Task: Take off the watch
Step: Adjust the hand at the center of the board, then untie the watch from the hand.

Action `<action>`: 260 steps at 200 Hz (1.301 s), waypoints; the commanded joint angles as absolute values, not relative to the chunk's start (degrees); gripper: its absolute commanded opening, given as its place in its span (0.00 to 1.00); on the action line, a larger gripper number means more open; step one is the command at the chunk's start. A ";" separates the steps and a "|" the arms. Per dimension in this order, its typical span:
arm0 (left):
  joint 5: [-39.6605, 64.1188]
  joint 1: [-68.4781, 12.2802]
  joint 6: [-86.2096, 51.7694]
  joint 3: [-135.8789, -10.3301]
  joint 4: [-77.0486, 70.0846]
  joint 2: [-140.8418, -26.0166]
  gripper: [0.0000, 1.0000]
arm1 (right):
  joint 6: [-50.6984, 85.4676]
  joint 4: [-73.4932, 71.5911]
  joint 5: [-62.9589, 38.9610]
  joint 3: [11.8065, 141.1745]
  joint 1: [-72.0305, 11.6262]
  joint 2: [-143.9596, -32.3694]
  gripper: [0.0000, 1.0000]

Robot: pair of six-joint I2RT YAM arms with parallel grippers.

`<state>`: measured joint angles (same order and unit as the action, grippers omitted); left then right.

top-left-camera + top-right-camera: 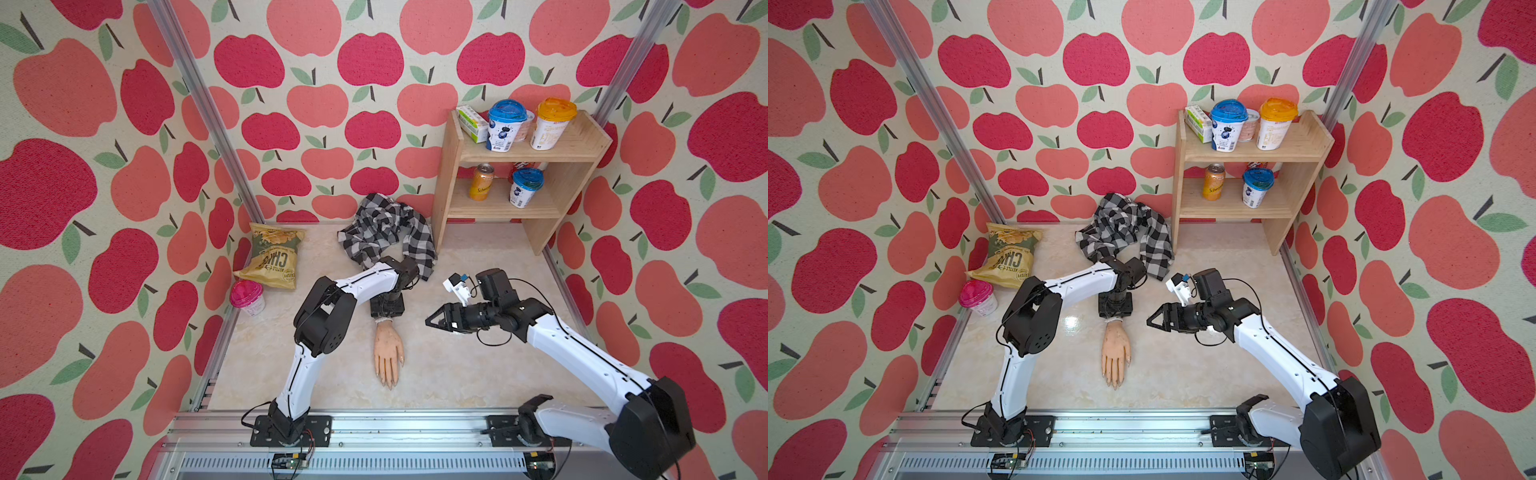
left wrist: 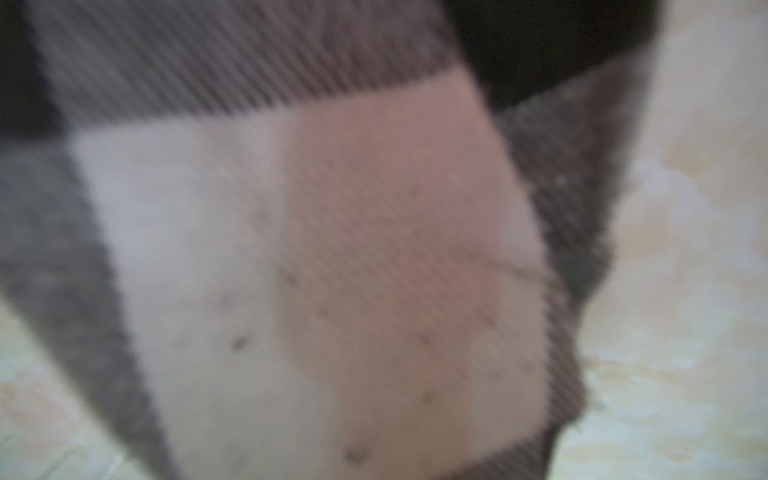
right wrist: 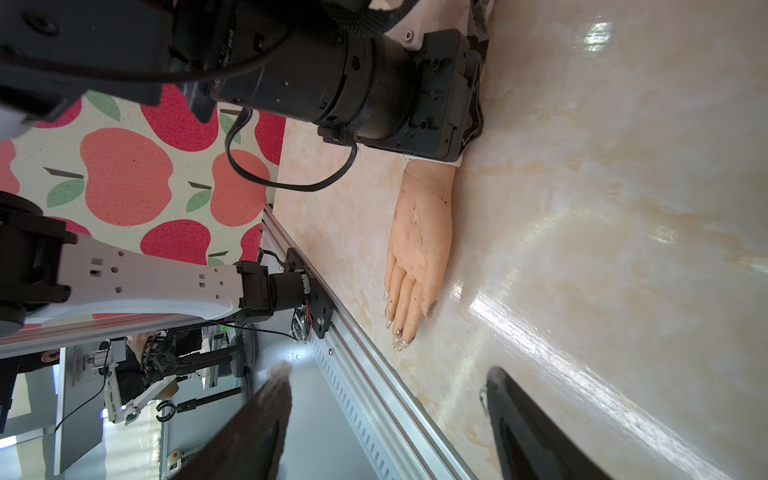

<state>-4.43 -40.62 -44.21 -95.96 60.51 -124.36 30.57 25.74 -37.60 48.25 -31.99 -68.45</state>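
My left gripper is over the checked cloth (image 2: 336,248) and hides the wrist. It should move aside to the left before my right gripper goes down to the white strap (image 1: 384,320).
The mannequin hand (image 1: 389,353) (image 1: 1116,353) (image 3: 422,245) lies palm down mid-table, fingers toward the front rail. Of the watch, only a thin white strap (image 1: 383,321) (image 1: 1114,320) (image 3: 432,161) shows at the wrist; its dial is hidden. My left gripper (image 1: 387,308) (image 1: 1115,306) (image 3: 467,124) points straight down over the wrist, just behind the strap, and its own body hides the fingertips. The left wrist view is filled by blurred checked cloth (image 2: 316,266). My right gripper (image 1: 429,322) (image 1: 1149,322) (image 3: 388,370) hovers to the right of the hand, open and empty.
The checked cloth (image 1: 386,232) is heaped behind the hand. A wooden shelf (image 1: 552,232) with cups and a can stands at the back right. A chip bag (image 1: 272,257) and a pink-lidded cup (image 1: 248,297) sit at the left. An aluminium rail (image 1: 374,424) runs along the front.
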 commanded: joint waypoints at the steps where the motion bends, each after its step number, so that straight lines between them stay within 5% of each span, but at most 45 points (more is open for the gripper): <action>1: 0.27 -40.33 -44.74 -93.69 62.50 -122.94 0.72 | 28.60 27.81 -35.04 49.44 -32.71 -68.29 0.76; 73: 8.72 -33.66 -36.09 -87.63 62.05 -104.94 0.93 | 24.12 30.05 -25.88 57.00 -37.60 -75.96 0.65; 120: 14.99 -26.63 -31.57 -78.99 59.73 -92.19 0.79 | 15.69 34.04 -15.50 71.71 -45.02 -90.64 0.59; 179: 21.37 -26.13 -26.57 -66.04 45.52 -85.89 0.68 | 5.70 41.48 -10.64 87.61 -48.60 -107.45 0.38; 260: 28.34 -24.31 -31.28 -63.41 36.74 -93.24 0.48 | -3.99 49.67 -11.07 97.63 -51.27 -114.83 0.47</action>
